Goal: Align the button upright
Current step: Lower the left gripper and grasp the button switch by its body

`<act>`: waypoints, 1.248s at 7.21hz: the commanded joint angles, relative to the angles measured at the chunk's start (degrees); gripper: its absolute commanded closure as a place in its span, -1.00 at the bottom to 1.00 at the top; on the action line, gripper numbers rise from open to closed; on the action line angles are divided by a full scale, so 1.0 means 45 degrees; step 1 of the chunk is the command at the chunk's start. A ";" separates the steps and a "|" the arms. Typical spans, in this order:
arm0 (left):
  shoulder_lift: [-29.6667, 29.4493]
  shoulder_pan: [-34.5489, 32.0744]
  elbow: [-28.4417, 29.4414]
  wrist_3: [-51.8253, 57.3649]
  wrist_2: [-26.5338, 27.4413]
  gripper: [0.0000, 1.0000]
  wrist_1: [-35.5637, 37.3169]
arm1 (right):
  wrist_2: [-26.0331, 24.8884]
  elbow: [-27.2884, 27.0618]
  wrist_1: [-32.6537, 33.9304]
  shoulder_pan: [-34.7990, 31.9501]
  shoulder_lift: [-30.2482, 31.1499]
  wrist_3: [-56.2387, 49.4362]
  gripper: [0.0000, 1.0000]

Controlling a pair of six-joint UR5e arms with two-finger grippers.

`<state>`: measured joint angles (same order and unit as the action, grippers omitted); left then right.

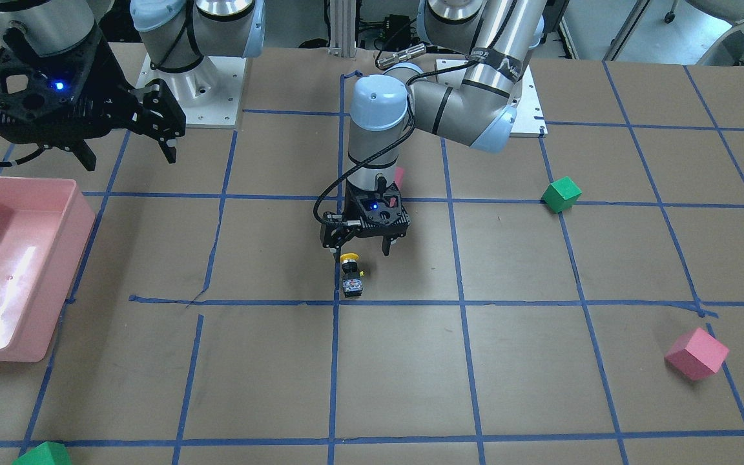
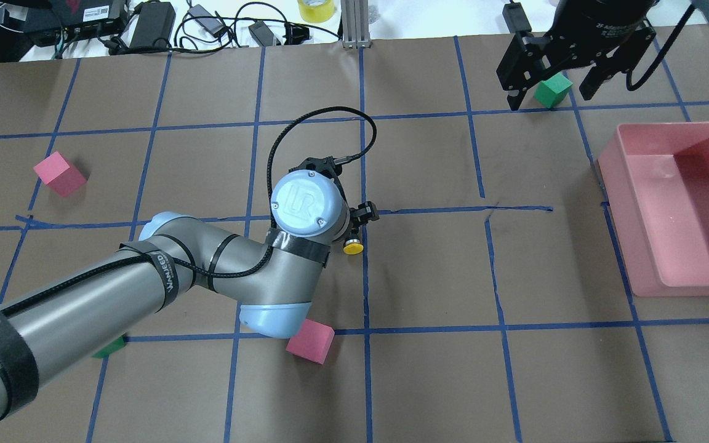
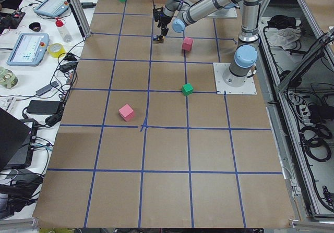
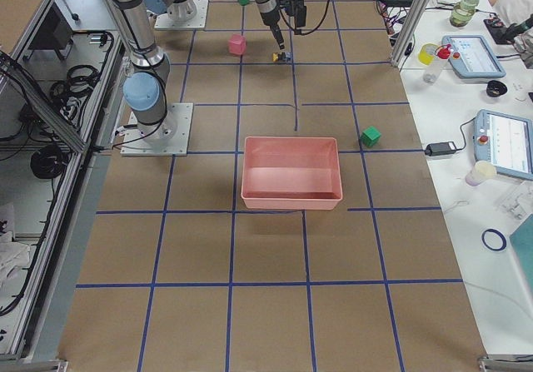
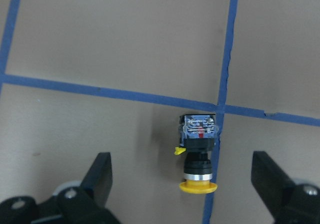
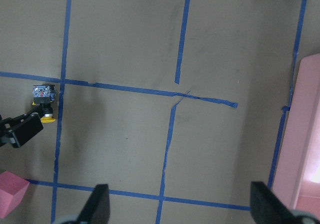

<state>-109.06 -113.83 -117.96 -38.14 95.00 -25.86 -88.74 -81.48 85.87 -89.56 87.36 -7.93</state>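
A silver collar (image 5: 198, 177) joins the cap and the body, so the whole button (image 1: 352, 276) should come along stiffly onto its base when I tip the yellow cap up.
The button (image 1: 351, 276) lies on its side on the brown table near a blue tape crossing, its yellow cap (image 1: 349, 258) pointing toward the robot. In the left wrist view, the button (image 5: 199, 149) lies lengthwise with its cap nearest the camera. My left gripper (image 1: 361, 250) hovers just over the cap end, open and empty, its fingers (image 5: 101, 173) wide to either side. My right gripper (image 1: 128, 155) is open and empty, high at the table's far right side, away from the button (image 6: 44, 102).
A pink bin (image 1: 55, 284) stands on the robot's right side. A green cube (image 1: 561, 194) and a pink cube (image 1: 697, 353) lie on the robot's left. Another pink cube (image 2: 310, 340) lies under the left arm's elbow. A green cube (image 2: 552, 89) sits well out in front of the right gripper.
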 commanded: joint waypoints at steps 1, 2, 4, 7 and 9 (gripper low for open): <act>-0.0626 -0.0231 0.0023 -0.0564 -0.0036 -0.97 0.0043 | -0.0008 0.0000 0.0000 0.0001 0.0001 0.0004 -1.00; -0.0763 -0.0289 0.0023 -0.0644 -0.0018 -0.97 0.0043 | -0.0008 0.0000 0.0000 0.0001 0.0001 -0.0015 -1.00; -0.0997 -0.0329 0.0043 -0.0684 -0.0018 -0.87 0.0043 | -0.0027 0.0000 0.0000 0.0001 0.0020 -0.0015 -1.00; -0.1096 -0.0368 0.0062 -0.0820 -0.0347 0.15 -0.0016 | -0.0027 0.0000 0.0000 0.0001 0.0020 -0.0015 -1.00; -0.1096 -0.0368 0.0430 -0.1306 -0.0682 1.00 -0.0132 | -0.0027 0.0000 0.0019 0.0001 0.0020 -0.0015 -1.00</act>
<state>-113.96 -115.48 -117.13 -42.67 92.59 -26.11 -88.86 -81.47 85.93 -89.56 87.43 -8.00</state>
